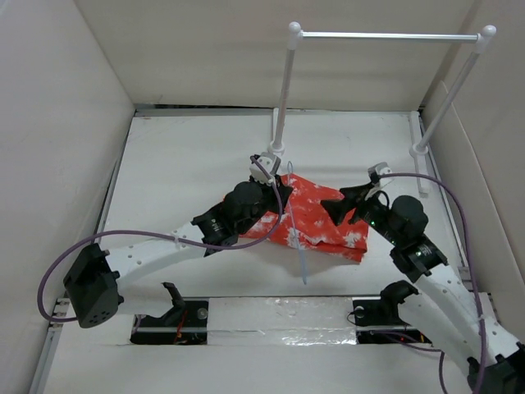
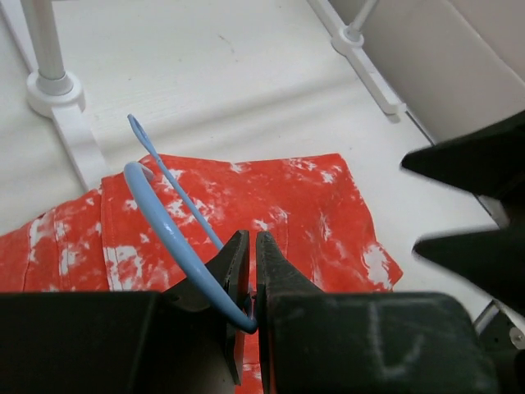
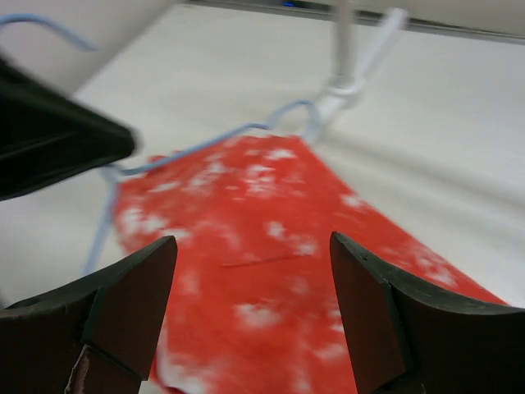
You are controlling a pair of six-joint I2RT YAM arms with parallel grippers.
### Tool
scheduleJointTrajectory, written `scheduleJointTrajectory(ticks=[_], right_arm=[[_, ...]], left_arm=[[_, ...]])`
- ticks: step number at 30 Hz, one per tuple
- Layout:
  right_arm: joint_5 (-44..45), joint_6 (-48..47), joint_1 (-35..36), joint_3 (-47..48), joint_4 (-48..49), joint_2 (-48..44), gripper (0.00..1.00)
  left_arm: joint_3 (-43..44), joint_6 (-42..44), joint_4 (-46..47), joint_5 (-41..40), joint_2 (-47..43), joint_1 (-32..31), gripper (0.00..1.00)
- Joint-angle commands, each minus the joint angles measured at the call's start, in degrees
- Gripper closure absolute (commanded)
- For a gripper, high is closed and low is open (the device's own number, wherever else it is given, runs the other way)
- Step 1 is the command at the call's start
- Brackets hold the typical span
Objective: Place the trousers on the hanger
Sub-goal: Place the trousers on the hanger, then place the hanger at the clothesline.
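The hanger is held by its hook's base (image 2: 231, 308) in my left gripper, so my right gripper should take the sloping wire (image 3: 100, 220) below before hanging it on the crossbar.
The red-orange trousers (image 1: 316, 217) with white speckles lie flat in the middle of the table. The thin pale blue hanger (image 1: 298, 238) stands tilted across them. My left gripper (image 1: 281, 187) is shut on the hanger's wire (image 2: 164, 222), which curves up and away from the jaws over the trousers (image 2: 303, 213). My right gripper (image 1: 335, 210) is open at the trousers' right side. In the right wrist view its gripper (image 3: 250, 242) hovers just above the fabric (image 3: 271, 271) with nothing between the fingers. The hanger's wire (image 3: 205, 144) runs along the cloth's far edge.
A white-posted rack with a metal crossbar (image 1: 385, 35) stands at the back; one post base (image 2: 53, 90) is close to the trousers' far edge. White walls enclose the table on the left, right and back. The right gripper's fingers (image 2: 467, 205) show in the left wrist view.
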Motion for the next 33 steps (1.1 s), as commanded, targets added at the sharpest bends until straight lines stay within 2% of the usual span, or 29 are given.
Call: scheduleJointTrajectory(ticks=[1, 4, 8, 10, 11, 12, 14, 15, 20, 27, 28, 29, 30, 31, 33], right_arm=[[3.88, 6.08, 11.66, 0.31, 6.00, 1.61, 0.19], [9.59, 9.16, 21.44, 0.48, 9.44, 4.51, 0.19], [13.91, 12.67, 28.05, 0.57, 13.41, 8.28, 0.20], [15.67, 13.03, 29.30, 0.66, 14.46, 10.92, 0.25], [15.84, 13.38, 29.30, 0.48, 14.82, 11.62, 0.28], [15.50, 14.25, 29.30, 0.05, 15.43, 12.33, 0.41], [14.62, 15.14, 29.30, -0.83, 18.85, 13.65, 0.49], [14.61, 16.01, 29.30, -1.18, 19.91, 14.00, 0.64], [12.33, 17.42, 29.83, -1.45, 22.72, 14.80, 0.99], [12.06, 20.15, 29.83, -3.12, 28.61, 14.18, 1.00], [12.41, 20.85, 29.83, -3.64, 32.36, 14.09, 1.00], [12.50, 21.64, 29.83, -4.26, 34.05, 13.92, 1.00], [12.07, 23.56, 28.96, -4.70, 35.37, 13.66, 1.00], [11.54, 24.36, 28.43, -4.70, 37.65, 13.57, 1.00], [10.31, 27.08, 26.85, -4.70, 39.94, 13.39, 1.00]], left_arm=[[4.19, -1.78, 4.62, 2.41, -1.97, -0.33, 1.00], [5.34, -1.61, 4.00, 3.03, -1.53, -0.33, 1.00], [6.75, -0.99, 3.74, 3.12, -1.00, -0.33, 1.00], [7.10, -0.99, 4.26, 3.47, -1.00, -0.33, 1.00], [7.27, -0.99, 4.44, 3.64, -1.00, -0.33, 1.00], [7.36, -1.08, 4.70, 4.08, -0.83, -0.33, 1.00], [7.71, -1.08, 5.06, 4.52, -0.48, -0.33, 1.00], [7.89, -1.17, 5.14, 4.70, -0.04, -0.33, 1.00], [8.59, -1.87, 6.64, 6.10, 0.49, -0.33, 1.00], [11.75, -2.75, 8.57, 9.52, 1.55, -0.33, 1.00], [12.45, -2.92, 8.92, 9.97, 1.72, -0.33, 0.98], [12.90, -3.01, 9.27, 10.32, 1.81, -0.33, 0.92], [13.25, -3.01, 9.62, 11.28, 1.99, -0.33, 0.85], [14.38, -2.93, 9.89, 11.55, 1.99, -0.33, 0.71], [15.36, -2.75, 9.72, 11.73, 1.73, -0.33, 0.60]])
